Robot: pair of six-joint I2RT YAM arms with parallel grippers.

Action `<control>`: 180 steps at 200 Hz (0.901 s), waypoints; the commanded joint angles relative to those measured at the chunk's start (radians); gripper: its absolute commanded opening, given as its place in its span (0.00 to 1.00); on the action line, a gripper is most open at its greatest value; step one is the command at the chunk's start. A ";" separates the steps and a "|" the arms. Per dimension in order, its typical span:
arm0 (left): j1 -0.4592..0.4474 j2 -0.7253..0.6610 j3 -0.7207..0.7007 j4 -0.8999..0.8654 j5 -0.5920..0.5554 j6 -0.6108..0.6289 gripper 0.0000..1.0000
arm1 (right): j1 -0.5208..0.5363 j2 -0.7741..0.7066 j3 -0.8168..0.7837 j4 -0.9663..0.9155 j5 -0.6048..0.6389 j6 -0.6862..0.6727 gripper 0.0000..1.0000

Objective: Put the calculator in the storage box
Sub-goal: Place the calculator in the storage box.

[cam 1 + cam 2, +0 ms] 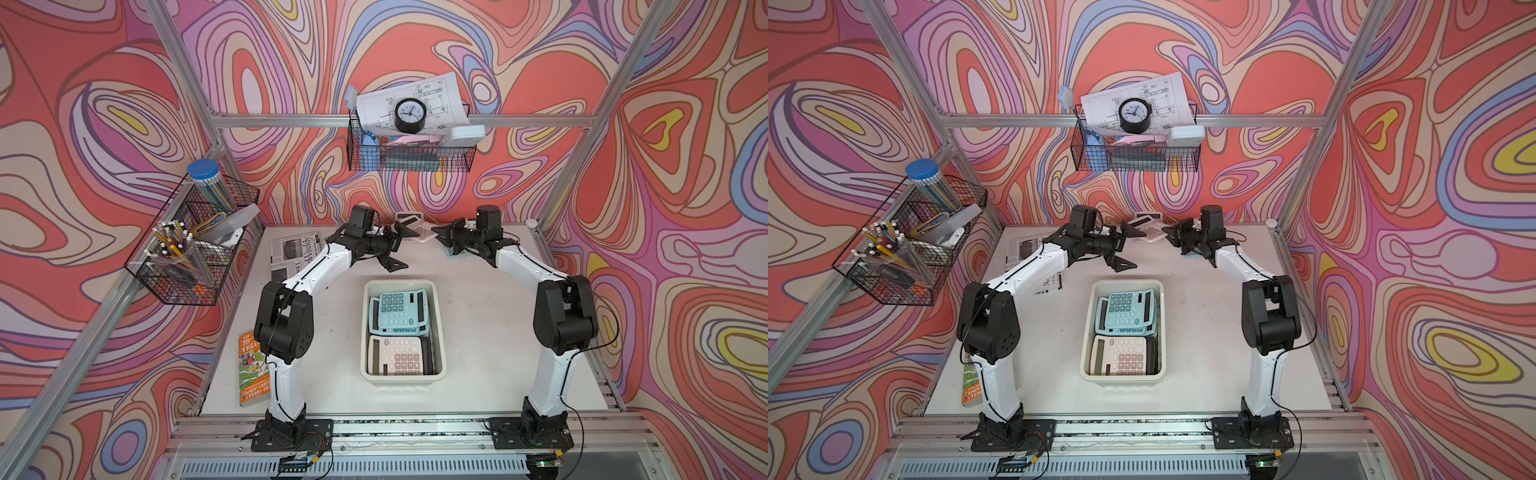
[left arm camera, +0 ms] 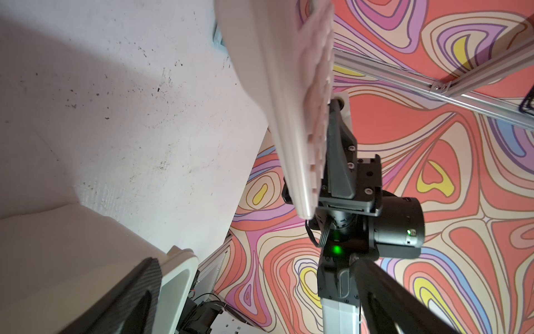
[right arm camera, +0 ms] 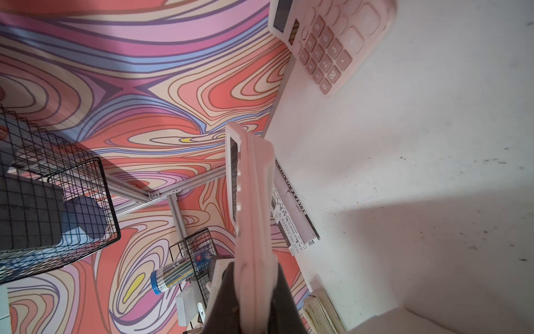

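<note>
My left gripper should hold the pink calculator by its loose end (image 1: 409, 220) while my right gripper takes a new grip, because the calculator slants from my right gripper at its key end (image 1: 424, 232).
A pink calculator (image 3: 251, 202) hangs edge-on above the back of the table, with my right gripper (image 3: 254, 300) shut on one end of it. In both top views it shows between the two grippers (image 1: 424, 232) (image 1: 1152, 232). My left gripper (image 1: 399, 247) (image 2: 260, 289) stands wide open beside the calculator's (image 2: 289, 115) other end, its fingers apart from it. The cream-white storage box (image 1: 439, 332) (image 1: 1160, 332) sits mid-table, nearer the front than both grippers. It holds a teal calculator (image 1: 399, 311) and a pink one (image 1: 397, 355). Another pink calculator (image 3: 332, 43) lies on the table by the back wall.
A newspaper (image 1: 291, 249) lies at the back left of the table and a book (image 1: 251, 370) at its front left edge. A black wire basket (image 1: 191, 245) with pens hangs on the left frame. Another wire basket (image 1: 409, 153), with a clock (image 1: 410, 115), hangs on the back rail.
</note>
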 commanded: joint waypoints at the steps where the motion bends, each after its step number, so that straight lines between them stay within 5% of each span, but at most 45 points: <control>1: -0.006 -0.045 -0.039 0.074 -0.062 -0.090 0.97 | 0.048 -0.025 -0.006 0.108 0.097 0.083 0.00; 24: -0.006 -0.070 -0.118 0.172 -0.104 -0.169 0.90 | 0.079 -0.052 -0.029 0.125 0.146 0.094 0.00; 58: -0.005 -0.079 -0.197 0.367 -0.164 -0.300 0.66 | 0.096 -0.082 -0.056 0.118 0.157 0.096 0.00; 106: -0.005 -0.090 -0.207 0.460 -0.233 -0.353 0.56 | 0.104 -0.145 -0.151 0.154 0.177 0.130 0.00; 180: -0.006 -0.059 -0.183 0.486 -0.250 -0.359 0.15 | 0.132 -0.198 -0.204 0.153 0.191 0.137 0.00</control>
